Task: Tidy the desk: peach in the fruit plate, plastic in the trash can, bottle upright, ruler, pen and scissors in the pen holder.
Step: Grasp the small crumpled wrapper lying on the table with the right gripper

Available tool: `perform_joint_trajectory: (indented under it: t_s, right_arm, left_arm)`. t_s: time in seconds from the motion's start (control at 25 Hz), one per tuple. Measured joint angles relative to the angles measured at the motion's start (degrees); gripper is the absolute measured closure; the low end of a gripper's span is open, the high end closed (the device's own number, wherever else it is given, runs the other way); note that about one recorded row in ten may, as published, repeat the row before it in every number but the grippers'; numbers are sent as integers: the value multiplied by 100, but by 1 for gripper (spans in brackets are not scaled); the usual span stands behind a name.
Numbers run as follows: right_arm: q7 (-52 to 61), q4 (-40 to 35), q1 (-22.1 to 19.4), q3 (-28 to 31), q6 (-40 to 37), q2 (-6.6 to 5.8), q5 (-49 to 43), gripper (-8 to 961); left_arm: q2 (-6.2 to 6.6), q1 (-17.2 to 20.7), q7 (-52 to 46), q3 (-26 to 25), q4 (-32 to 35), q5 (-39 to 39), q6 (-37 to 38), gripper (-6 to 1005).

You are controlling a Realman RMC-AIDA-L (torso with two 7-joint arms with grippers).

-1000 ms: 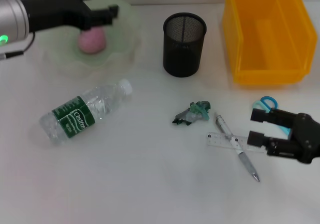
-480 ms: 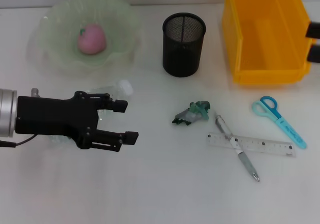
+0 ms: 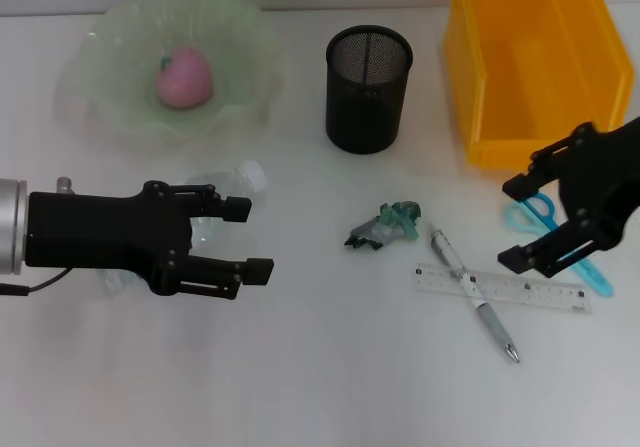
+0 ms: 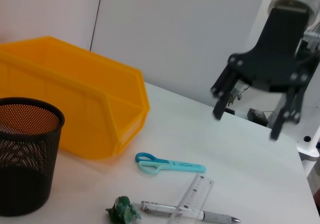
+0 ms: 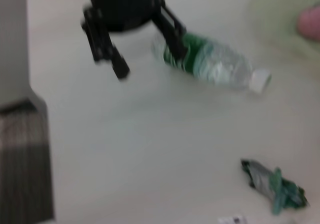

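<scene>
The crumpled green plastic [image 3: 380, 227] is gathered tightly around a green piece [image 3: 400, 220], so I expect it to stay together in one compact clump when I carry it to the yellow bin.
The pink peach [image 3: 182, 77] lies in the green fruit plate [image 3: 100, 117]. A clear bottle [image 3: 243, 176] lies on its side, mostly hidden under my left gripper [image 3: 252, 237], which hovers open over it. The crumpled green plastic [image 3: 385, 224] sits mid-table. The pen [image 3: 478, 300] lies crossed over the ruler [image 3: 520, 291]. My right gripper [image 3: 512, 222] hangs open above the teal scissors [image 3: 592, 271] and partly covers them. The left wrist view shows the scissors [image 4: 170, 165], ruler [image 4: 196, 195], pen [image 4: 195, 214] and plastic [image 4: 123, 211]. The black mesh pen holder [image 3: 368, 87] stands upright.
A yellow bin [image 3: 535, 67] stands at the back right, just behind the right gripper. The pen holder stands between the plate and the bin. The right wrist view shows the bottle [image 5: 215, 66] lying under the left gripper [image 5: 150, 63].
The left gripper came down from the plate to the bottle a second ago and has since held still. The right gripper moved from the far right edge to above the scissors.
</scene>
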Motion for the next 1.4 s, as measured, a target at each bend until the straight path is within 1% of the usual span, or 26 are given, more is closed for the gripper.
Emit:
perform_joint_trajectory:
  t_s: [0.12, 0.16, 0.2, 0.32, 0.36, 0.44, 0.48, 0.52, 0.56, 0.64, 0.68, 0.72, 0.76, 1.0, 1.12, 1.16, 1.32, 1.4]
  right_arm:
    - [220, 173, 99, -938, 680, 24, -424, 153]
    - [283, 409, 147, -1469, 1163, 24, -497, 153]
    - [283, 409, 147, -1469, 1163, 24, -497, 153]
    - [263, 800, 233, -2059, 1806, 21, -598, 153]
    - [231, 954, 255, -2277, 2095, 21, -631, 153]
    - [181, 1217, 300, -2623, 2562, 21, -709, 153]
    - [159, 1480, 380, -2855, 2942, 24, -789, 153]
    - [159, 1480, 380, -2855, 2942, 24, -789, 153]
    - [157, 1777, 500, -2966, 3270, 32, -798, 153]
    - [157, 1876, 539, -2983, 3374, 36, -794, 153]
    - [157, 2154, 635, -3025, 3689, 46, -776, 152]
    - [157, 2154, 635, -3025, 3689, 46, -776, 152]
    - [154, 2345, 680, -3068, 3950, 51, -730, 152]
    - [-10, 2697, 795, -3087, 4297, 51, -335, 153]
    - [-25, 3024, 1004, -3066, 4327, 48, -265, 152]
    - [-22, 3261, 1141, -3055, 4381, 48, -263, 152]
    - [-23, 3508, 1267, -3059, 4494, 48, -261, 325]
    - [-23, 3576, 1309, -3070, 4516, 50, -256, 368]
  left_arm:
    - [-19, 0, -14, -7, -11, 7, -11, 156]
    - [-25, 2, -19, -10, -23, 8, -29, 156]
    - [-25, 2, -19, -10, -23, 8, -29, 156]
    - [-28, -37, -8, -14, -176, 7, -40, 156]
    - [-18, -67, 25, -41, -296, -4, -46, 156]
    - [-18, -67, 25, -41, -296, -4, -46, 156]
    - [-11, -84, 40, -70, -359, -8, -52, 156]
    - [-11, -84, 40, -70, -359, -8, -52, 156]
    - [-4, -159, 53, -176, -526, -9, -41, 156]
    - [0, -191, 57, -207, -585, -13, -23, 156]
    - [-3, -198, 58, -210, -591, -14, -19, 156]
    - [-3, -198, 58, -210, -591, -14, -19, 156]
    - [-15, -204, 59, -211, -592, -15, -19, 156]
    - [-33, -225, 60, -214, -596, -20, -26, 156]
    - [-36, -231, 59, -216, -598, -24, -36, 156]
    - [-40, -244, 49, -253, -600, -31, -41, 156]
    - [-41, -270, 48, -284, -601, -31, -36, 156]
    - [-45, -275, 50, -285, -601, -31, -40, 157]
